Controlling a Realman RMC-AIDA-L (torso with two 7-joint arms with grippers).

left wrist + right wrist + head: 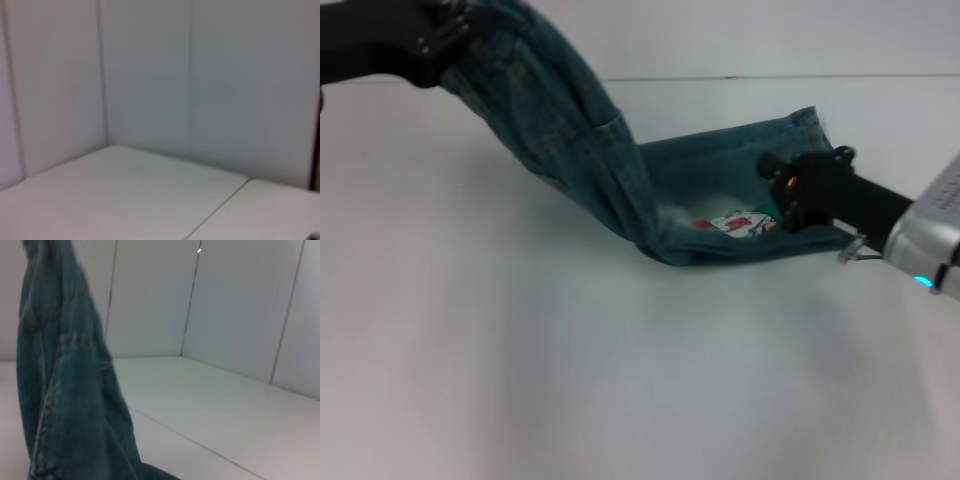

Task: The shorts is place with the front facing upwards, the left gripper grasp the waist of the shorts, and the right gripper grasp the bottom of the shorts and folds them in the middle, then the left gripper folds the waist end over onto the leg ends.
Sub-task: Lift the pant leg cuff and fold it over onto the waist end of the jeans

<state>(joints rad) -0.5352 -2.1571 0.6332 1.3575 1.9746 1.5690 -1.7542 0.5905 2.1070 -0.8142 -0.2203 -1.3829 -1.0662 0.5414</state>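
Note:
I should move my right gripper back toward the near table (868, 318) before the waist comes over, because my right gripper is above the leg ends (810, 134) where the waist has to land.
The blue-green denim shorts (590, 150) are folded lengthwise, and one end is raised off the white table. My left gripper (442, 40), at the far left and high up, is shut on the waist of the shorts (485, 45), so the cloth hangs in a slope down to the table. The leg ends (740, 180) lie flat with the small cartoon print (745, 222) facing up. My right gripper (790, 195) rests over the bottom of the shorts beside that print. The right wrist view shows the hanging shorts (65, 390) close up. The left wrist view shows no cloth.
The white table (570, 380) stretches in front of and to the left of the shorts. A seam in the table top (720, 78) runs along the back. Pale panelled walls (200, 75) close off the far side.

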